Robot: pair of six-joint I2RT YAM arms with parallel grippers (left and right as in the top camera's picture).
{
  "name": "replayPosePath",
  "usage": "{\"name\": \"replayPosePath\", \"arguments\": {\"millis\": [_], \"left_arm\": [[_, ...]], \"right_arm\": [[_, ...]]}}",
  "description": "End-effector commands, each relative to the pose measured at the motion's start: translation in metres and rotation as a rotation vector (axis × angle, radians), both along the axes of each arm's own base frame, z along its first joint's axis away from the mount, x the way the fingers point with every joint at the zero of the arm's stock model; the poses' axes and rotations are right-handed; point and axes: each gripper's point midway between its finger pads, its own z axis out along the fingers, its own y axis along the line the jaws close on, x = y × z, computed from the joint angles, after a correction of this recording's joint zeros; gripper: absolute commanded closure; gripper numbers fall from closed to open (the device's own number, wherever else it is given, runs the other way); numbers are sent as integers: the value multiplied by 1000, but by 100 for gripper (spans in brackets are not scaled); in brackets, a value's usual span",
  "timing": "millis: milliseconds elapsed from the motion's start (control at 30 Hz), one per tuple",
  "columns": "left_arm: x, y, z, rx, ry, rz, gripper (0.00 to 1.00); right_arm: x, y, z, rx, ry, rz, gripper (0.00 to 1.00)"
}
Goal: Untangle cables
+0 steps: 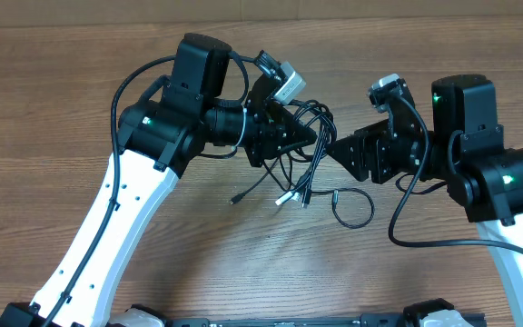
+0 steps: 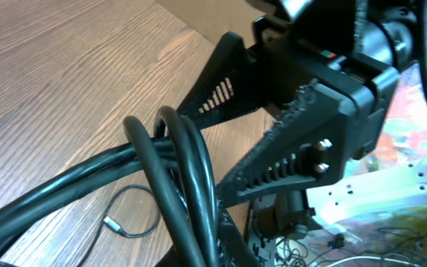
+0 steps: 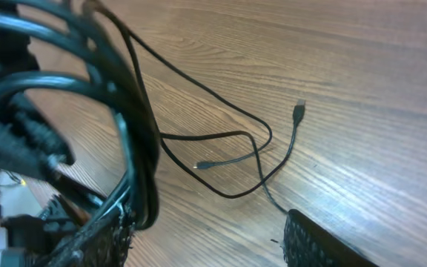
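Observation:
The cable loops (image 3: 139, 159) rest against one finger of the robot's right gripper, so the right gripper should turn to get the loops (image 1: 321, 122) between its fingers before it closes.
The cables (image 1: 300, 136) are a bundle of thin black cords held up between my two grippers. Loose strands hang to the table with plug tips (image 1: 285, 195) below. My left gripper (image 1: 305, 136) is shut on the looped cables (image 2: 180, 170), which cross close to its camera; its fingertips (image 2: 213, 251) are mostly hidden by them. My right gripper (image 1: 332, 150) faces it, open, its fingers spread but not yet around the bundle (image 2: 212, 144). In the right wrist view the bundle (image 3: 136, 170) rests against the left finger, and the gap between the fingers (image 3: 213, 245) is wide.
One strand ends in a loop on the wooden table (image 1: 353, 210). Thin strands with small plugs (image 3: 298, 111) are under the left gripper. A silvery plug (image 2: 111, 224) lies below the left gripper. The arms' own thick wires arc nearby (image 1: 407, 218).

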Motion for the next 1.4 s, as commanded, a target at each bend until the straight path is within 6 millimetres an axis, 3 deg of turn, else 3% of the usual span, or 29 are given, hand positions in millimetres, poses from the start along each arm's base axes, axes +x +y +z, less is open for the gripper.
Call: {"name": "replayPosePath", "arguments": {"millis": [0, 400, 567, 767, 1267, 1367], "left_arm": [[2, 3, 7, 12, -34, 25, 96], [-11, 3, 5, 6, -82, -58, 96], [-40, -3, 29, -153, -132, -248, 96], [-43, -1, 24, -135, -95, -243, 96], [-46, -1, 24, -144, -117, -262, 96], [-49, -2, 29, -172, -123, -283, 96]], "right_arm": [[-3, 5, 7, -19, -91, 99, 38], [15, 13, 30, 16, -240, 128, 41], [15, 17, 36, -21, -347, 213, 47], [21, 18, 44, -30, -419, 229, 61], [3, 39, 66, 111, -476, 372, 60], [-6, 45, 71, 140, -513, 444, 48]]}}
